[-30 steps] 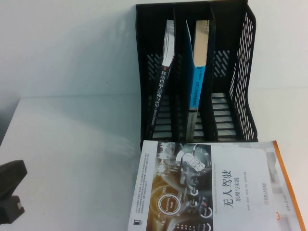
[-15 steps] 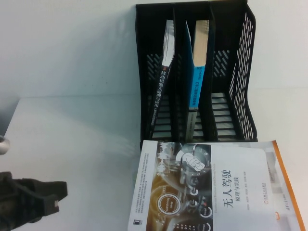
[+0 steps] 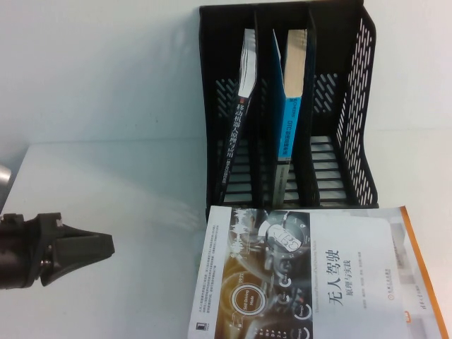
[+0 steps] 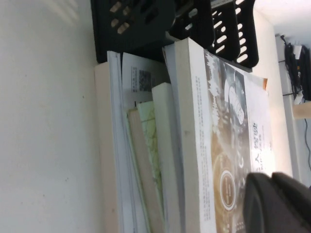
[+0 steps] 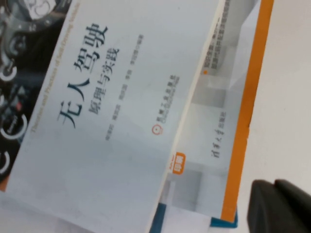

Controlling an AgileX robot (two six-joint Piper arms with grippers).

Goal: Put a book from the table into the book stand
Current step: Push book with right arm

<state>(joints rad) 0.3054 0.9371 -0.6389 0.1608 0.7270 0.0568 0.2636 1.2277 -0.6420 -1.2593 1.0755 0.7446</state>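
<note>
My left gripper should expect to lift the book (image 3: 282, 272) by its page edges, not by the spine, because the book's thick, plain white page edges (image 4: 191, 136) face this gripper.
The book (image 3: 304, 275), white with a dark dashboard photo and a black Chinese title, lies face up on top of a stack at the table's (image 3: 127, 191) front right, just in front of the black book stand (image 3: 339, 106). My left gripper (image 3: 106, 246) hovers low at the left and points right toward the stack, well apart from it, with its fingers together and empty. In the left wrist view the book (image 4: 228, 145) tops the stack, beyond the left gripper (image 4: 273, 178). My right gripper (image 5: 274, 187) is shut and empty over bare table beside the book (image 5: 107, 97); the high view does not show it.
Under the book lies an orange-edged book (image 3: 421, 275), also seen in the right wrist view (image 5: 243, 121), with more books below it (image 4: 146, 160). The stand holds a black-spined book (image 3: 236, 134) in its left slot and a blue-spined book (image 3: 289, 120) in the middle; the right slot (image 3: 325, 169) holds nothing.
My left gripper has come further into view, moving right and up, and turned to point at the book stack. The books and the stand have not moved.
</note>
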